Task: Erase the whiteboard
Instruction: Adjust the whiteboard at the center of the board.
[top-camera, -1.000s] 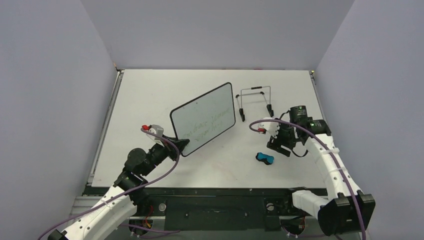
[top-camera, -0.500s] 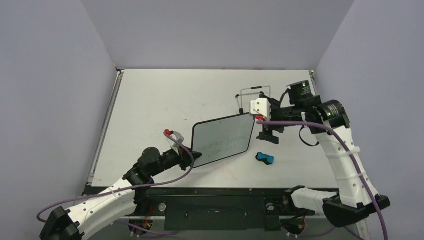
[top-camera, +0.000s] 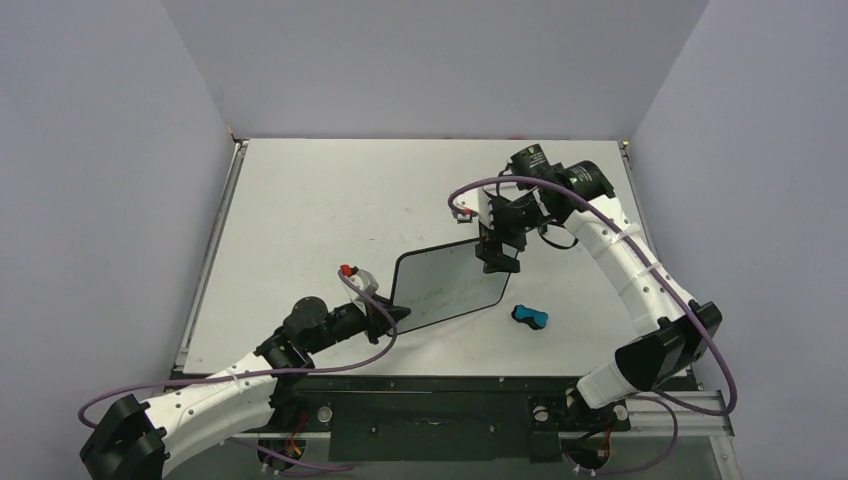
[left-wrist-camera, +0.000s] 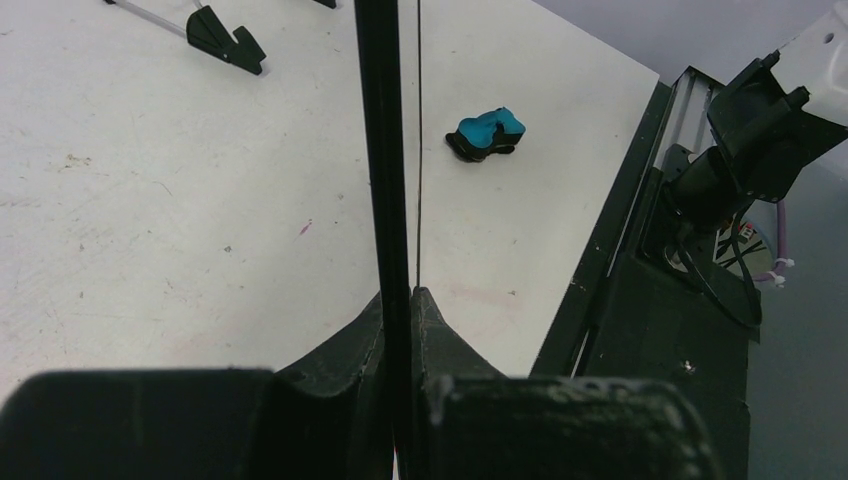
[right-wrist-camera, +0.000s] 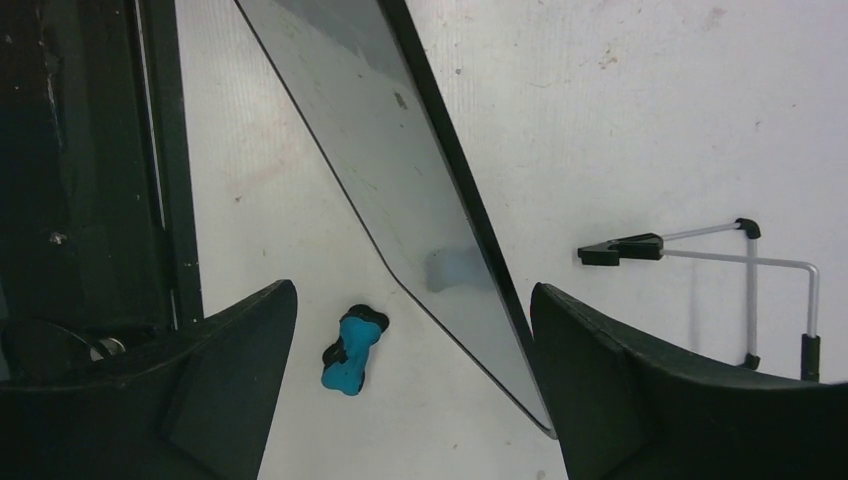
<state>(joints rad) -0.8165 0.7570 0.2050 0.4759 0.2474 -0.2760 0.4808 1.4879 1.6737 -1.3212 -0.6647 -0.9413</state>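
The robot's left gripper is holding close to the whiteboard's bottom corner (top-camera: 392, 332), so the right gripper should hold the whiteboard's top edge (top-camera: 462, 243) while the left gripper takes a new grip higher up.
The whiteboard (top-camera: 448, 286), black-framed with faint green writing, is tilted near the table's front middle. My left gripper (top-camera: 393, 316) is shut on its lower left edge; in the left wrist view the board (left-wrist-camera: 386, 150) runs edge-on between my pressed fingers (left-wrist-camera: 400, 303). My right gripper (top-camera: 498, 256) is open and empty, hovering over the board's upper right corner. In the right wrist view the board (right-wrist-camera: 400, 150) crosses between my spread jaws (right-wrist-camera: 412, 293). The small blue-black eraser (top-camera: 530, 318) lies on the table right of the board, also seen from both wrists (left-wrist-camera: 485, 133) (right-wrist-camera: 353, 350).
A wire board stand with black feet (right-wrist-camera: 700, 258) lies on the table beyond the board; one foot shows in the left wrist view (left-wrist-camera: 225, 40). It is mostly hidden behind my right arm in the top view. The table's black front rail (top-camera: 430, 385) runs close below the board.
My left gripper has carried the whiteboard right and toward the front edge. My right arm has swung up and left, from beside the eraser to over the board's upper right corner.
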